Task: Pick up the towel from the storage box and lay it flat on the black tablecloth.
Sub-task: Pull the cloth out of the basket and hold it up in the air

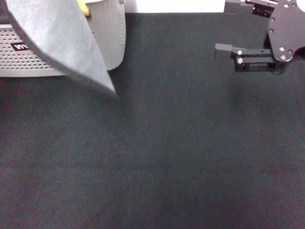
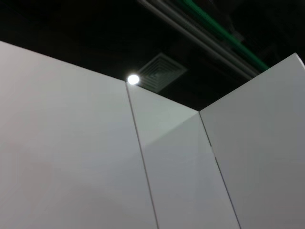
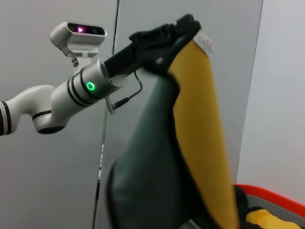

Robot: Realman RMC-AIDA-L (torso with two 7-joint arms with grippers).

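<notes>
The towel (image 1: 62,40) hangs narrow over the storage box from just my left gripper, so I should first move it toward my right gripper and stretch it out wide.
The towel (image 1: 62,38) hangs in the air at the far left, grey-blue with a dark hem, its lower corner just above the black tablecloth (image 1: 167,152). It covers part of the light grey perforated storage box (image 1: 28,62). In the right wrist view the towel (image 3: 147,176) shows a yellow reverse side and a white tag. There my left gripper (image 3: 183,28) is shut on the towel's top edge and holds it up. My left gripper is out of the head view. My right gripper (image 1: 224,52) is parked above the cloth at the far right, pointing left, holding nothing.
A white surface (image 1: 176,5) lies beyond the tablecloth's far edge. A red-rimmed object (image 3: 271,195) shows low in the right wrist view. The left wrist view shows only white wall panels (image 2: 71,157) and a dark ceiling with a light (image 2: 133,79), a vent and pipes.
</notes>
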